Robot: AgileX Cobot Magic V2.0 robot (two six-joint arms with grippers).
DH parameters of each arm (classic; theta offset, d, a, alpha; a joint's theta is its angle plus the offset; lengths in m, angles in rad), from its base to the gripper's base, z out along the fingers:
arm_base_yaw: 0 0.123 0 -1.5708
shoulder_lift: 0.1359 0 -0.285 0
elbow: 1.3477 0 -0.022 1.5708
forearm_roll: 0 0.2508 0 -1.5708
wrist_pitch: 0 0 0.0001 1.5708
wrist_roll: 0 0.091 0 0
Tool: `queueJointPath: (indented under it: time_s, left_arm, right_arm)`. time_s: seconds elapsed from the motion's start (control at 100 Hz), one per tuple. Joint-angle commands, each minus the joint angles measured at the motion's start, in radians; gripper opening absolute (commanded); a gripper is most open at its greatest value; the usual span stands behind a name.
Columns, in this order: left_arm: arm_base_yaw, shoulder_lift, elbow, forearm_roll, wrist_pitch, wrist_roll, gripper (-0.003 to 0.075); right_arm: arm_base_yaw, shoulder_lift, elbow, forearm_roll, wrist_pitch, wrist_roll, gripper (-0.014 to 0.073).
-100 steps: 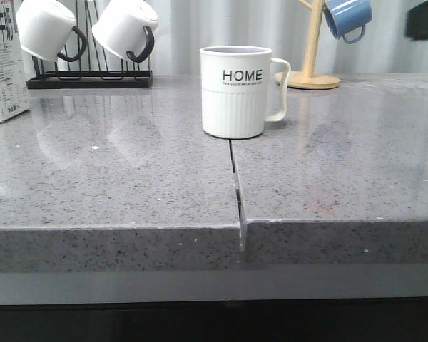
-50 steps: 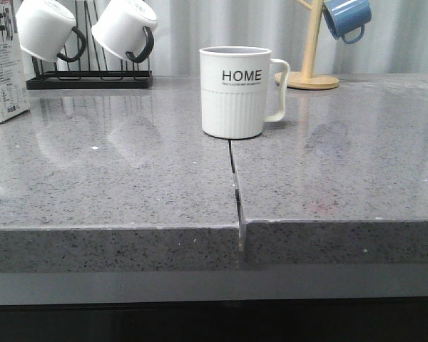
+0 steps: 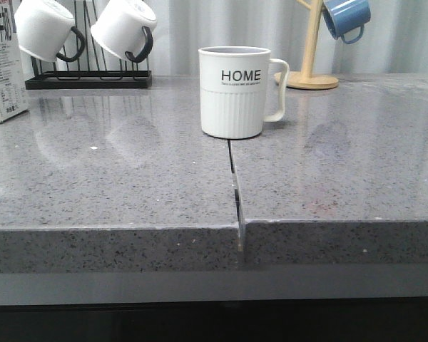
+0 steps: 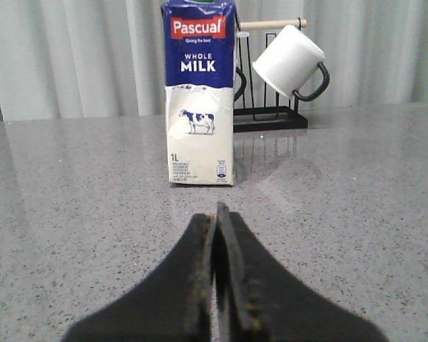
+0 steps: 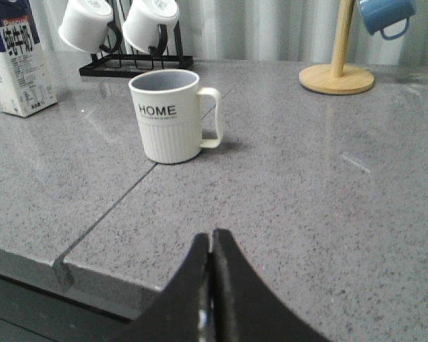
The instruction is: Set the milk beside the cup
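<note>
I should take the milk carton [image 3: 3, 68] by its upper part [image 4: 199, 35] with my left gripper and lift it, because the carton stands far across the counter from my right gripper.
The milk carton [image 3: 1, 68] stands upright at the far left of the grey counter, cut off by the front view's edge. It shows in the left wrist view [image 4: 199, 100] with its top cut off, straight ahead of my left gripper [image 4: 215, 214], which is shut, empty and well short of it. The white HOME cup [image 3: 235, 91] stands upright at the counter's middle, handle to the right. It also shows in the right wrist view [image 5: 170, 115], ahead of my right gripper [image 5: 212, 239], which is shut and empty near the counter's front edge. Neither gripper shows in the front view.
A black wire rack [image 3: 89, 77] with two white black-handled mugs [image 3: 123, 28] stands at the back left beside the carton. A wooden mug tree [image 3: 308, 71] holds a blue mug [image 3: 346, 17] at the back right. A seam [image 3: 235, 187] splits the counter below the cup.
A dark shape at the top right of the front view has left the frame. The whole view has shifted very slightly. The cup and the carton stay put.
</note>
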Motion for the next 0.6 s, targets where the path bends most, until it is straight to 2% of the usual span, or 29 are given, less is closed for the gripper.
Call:
queueJointPath:
  time_s: [0.0, 0.19, 0.32, 0.41, 0.46, 0.51, 0.59]
  left_arm:
    - [0.005, -0.031, 0.017, -0.003, -0.087, 0.000, -0.0021]
    - [0.005, 0.034, -0.136, -0.003, 0.093, 0.000, -0.0021]
    - [0.005, 0.150, -0.268, 0.002, 0.207, -0.001, -0.0020]
    - [0.005, 0.251, -0.351, 0.034, 0.240, -0.001, 0.0001]
    - [0.005, 0.306, -0.392, 0.049, 0.247, -0.001, 0.0069]
    - [0.005, 0.362, -0.426, 0.049, 0.242, -0.001, 0.0185]
    - [0.005, 0.446, -0.466, 0.047, 0.216, -0.001, 0.0468]
  right_arm:
    - [-0.002, 0.003, -0.007, 0.001, -0.080, -0.008, -0.0068]
    - [-0.002, 0.003, -0.003, 0.000, -0.091, -0.008, -0.0068]
    - [-0.002, 0.003, -0.003, 0.000, -0.091, -0.008, -0.0068]
    - [-0.002, 0.003, -0.003, 0.000, -0.091, -0.008, -0.0068]
    - [-0.002, 0.003, -0.003, 0.000, -0.091, -0.008, -0.0068]
    - [-0.002, 0.003, -0.003, 0.000, -0.091, -0.008, -0.0068]
    - [-0.002, 0.003, -0.003, 0.000, -0.091, -0.008, -0.0068]
